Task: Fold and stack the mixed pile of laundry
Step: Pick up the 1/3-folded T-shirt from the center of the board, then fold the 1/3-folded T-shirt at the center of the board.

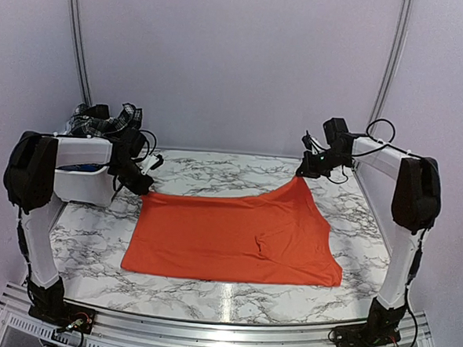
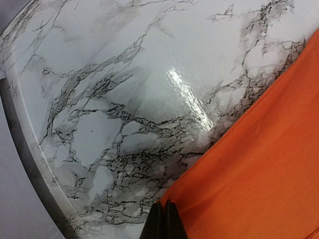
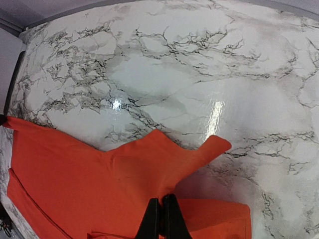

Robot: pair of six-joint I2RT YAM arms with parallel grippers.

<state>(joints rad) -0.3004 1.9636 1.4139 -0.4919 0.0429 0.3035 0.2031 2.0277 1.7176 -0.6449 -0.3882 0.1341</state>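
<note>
My right gripper is lowering its corner toward the T-shirt's near edge, with both far corners of the orange T-shirt (image 1: 297, 187) pinched. My right gripper keeps lowering that corner and lets go over the T-shirt's body (image 1: 304, 239).
A bright orange T-shirt (image 1: 228, 236) lies spread on the marble table (image 1: 94, 236). My left gripper (image 1: 144, 189) is low at the shirt's far left corner. In the left wrist view that gripper (image 2: 163, 203) is shut with the corner of the orange cloth (image 2: 259, 164) pinched at its tips. My right gripper (image 1: 300, 174) holds the far right corner raised off the table. In the right wrist view it (image 3: 161, 199) is shut on a lifted fold of the shirt (image 3: 75, 174). The black-and-white plaid piece (image 1: 101, 122) and a bit of blue cloth (image 1: 81, 167) sit in the bin.
A white plastic bin (image 1: 77, 184) stands at the table's far left, just behind my left arm. Pale walls close in the table at the back and both sides. Bare marble shows around the shirt.
</note>
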